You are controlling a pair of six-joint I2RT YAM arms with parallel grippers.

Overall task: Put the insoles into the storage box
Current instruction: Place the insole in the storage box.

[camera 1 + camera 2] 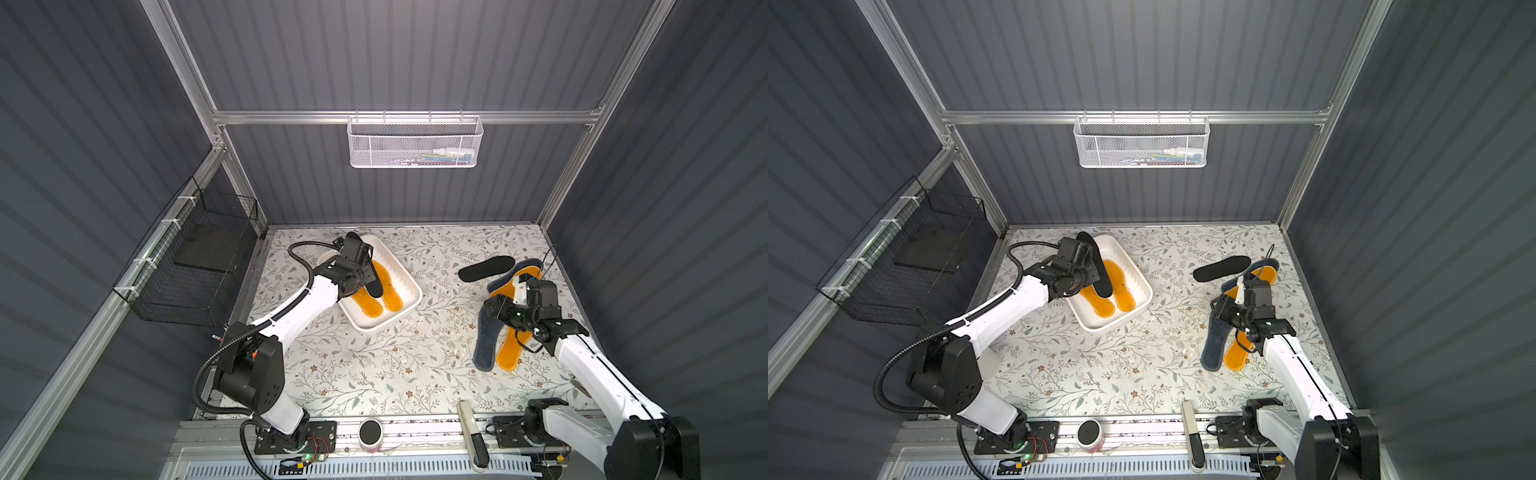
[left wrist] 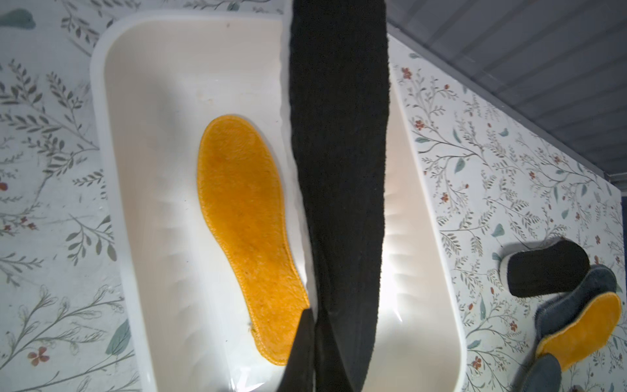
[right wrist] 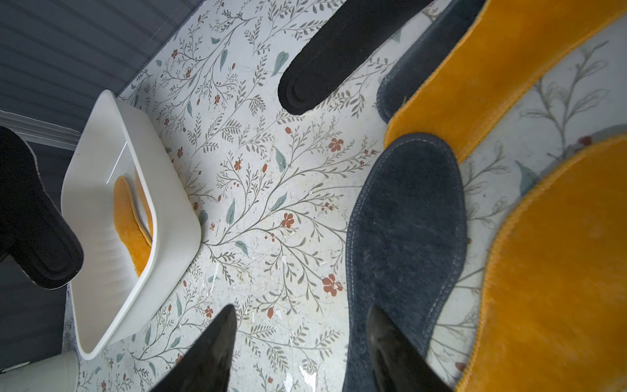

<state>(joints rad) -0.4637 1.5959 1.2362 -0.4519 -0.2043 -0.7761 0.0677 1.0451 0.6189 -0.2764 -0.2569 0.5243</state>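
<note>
I should keep lowering the black insole (image 1: 1101, 281) with my left gripper until it lies flat inside the storage box (image 1: 1097, 304), as it runs along the storage box's long side.
The white storage box (image 1: 413, 296) (image 2: 98, 101) stands at the back left of the table with two orange insoles (image 1: 390, 296) (image 2: 244, 217) lying flat in it. My left gripper (image 2: 315, 315) (image 1: 368, 266) is shut on a black insole (image 2: 339, 135) (image 1: 376, 284) that hangs slanted over the box. On the right lie another black insole (image 1: 486, 268), a grey-blue insole (image 3: 407, 237) (image 1: 484, 345), an orange one (image 1: 509, 353) beside it, and an orange one on a second grey-blue one (image 1: 524, 274). My right gripper (image 3: 302, 312) (image 1: 493, 306) is open, one finger over the nearer grey-blue insole's edge.
A white mesh basket (image 1: 415, 143) hangs on the back rail and a black wire basket (image 1: 195, 266) on the left wall. A black-topped round can (image 1: 370, 432) and a white bar (image 1: 471, 432) sit on the front rail.
</note>
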